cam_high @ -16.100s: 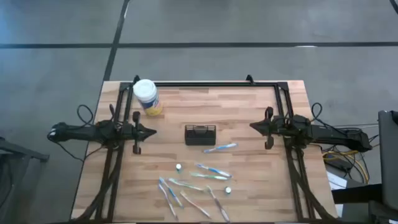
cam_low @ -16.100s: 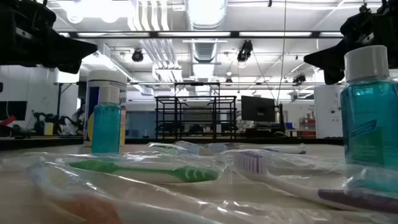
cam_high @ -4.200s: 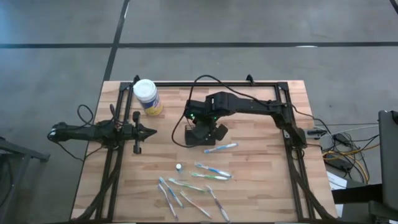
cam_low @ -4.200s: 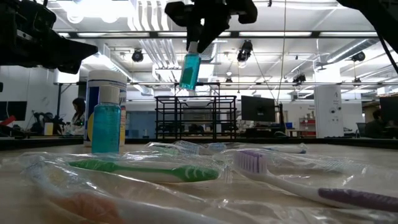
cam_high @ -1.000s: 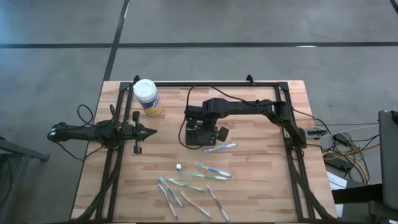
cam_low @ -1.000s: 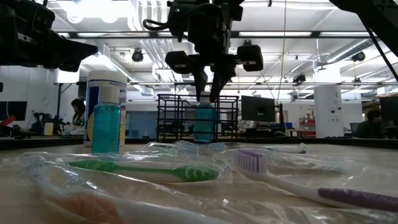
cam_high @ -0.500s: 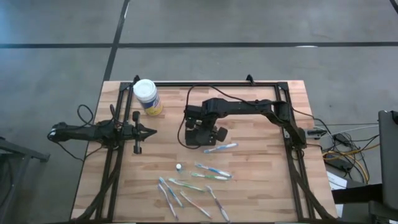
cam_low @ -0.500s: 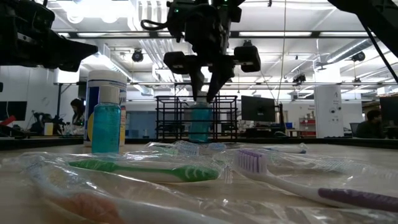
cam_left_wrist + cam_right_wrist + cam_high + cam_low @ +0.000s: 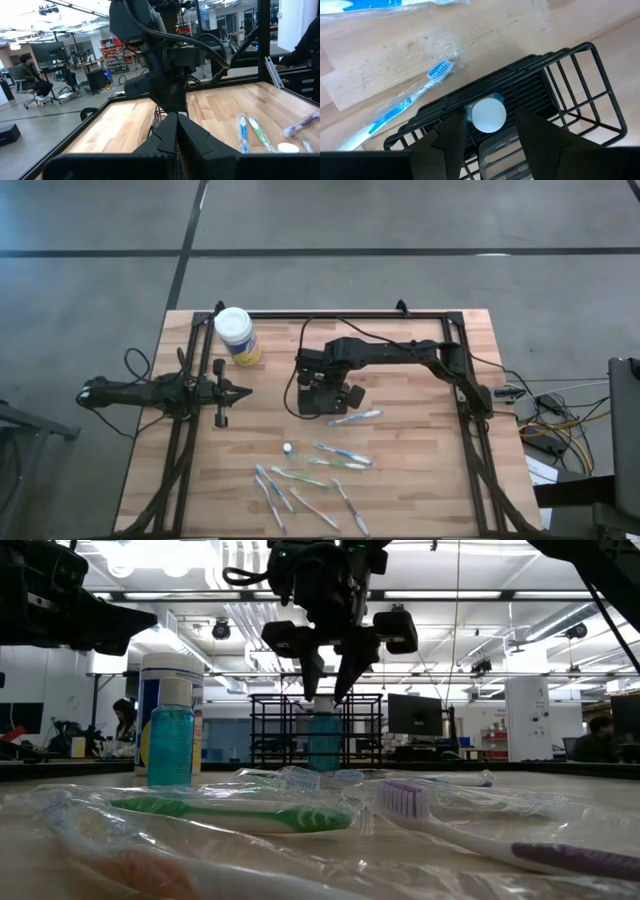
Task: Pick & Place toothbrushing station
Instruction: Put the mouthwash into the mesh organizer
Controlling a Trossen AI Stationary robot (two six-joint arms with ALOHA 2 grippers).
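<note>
I should go on pulling my right gripper back until it is away from the caddy (image 9: 359,744), because the blue bottle (image 9: 324,744) stands upright inside the caddy and my open fingers are clear of the bottle's cap.
The toothbrushing station, a black wire caddy (image 9: 580,85), stands mid-table, mostly hidden under my right arm in the high view. A small blue bottle (image 9: 323,740) with a white cap (image 9: 488,115) stands upright inside it. My right gripper (image 9: 327,680) hovers just above the cap, pointing steeply down and open, one finger (image 9: 452,137) on each side of the cap and clear of it. Wrapped toothbrushes lie on the wood: one (image 9: 355,418) beside the caddy, several (image 9: 310,480) nearer the front edge. My left gripper (image 9: 245,390) rests shut at the table's left.
A yellow jar with a white lid (image 9: 235,335) stands at the far left. A second small blue bottle (image 9: 171,745) stands among the toothbrushes, its white cap (image 9: 287,448) showing from above. A black frame (image 9: 330,314) runs along the table's edges.
My right gripper has opened over the caddy and let go of the blue bottle's cap. The bottle now stands upright in the caddy on its own. The arm has come lower over the caddy.
</note>
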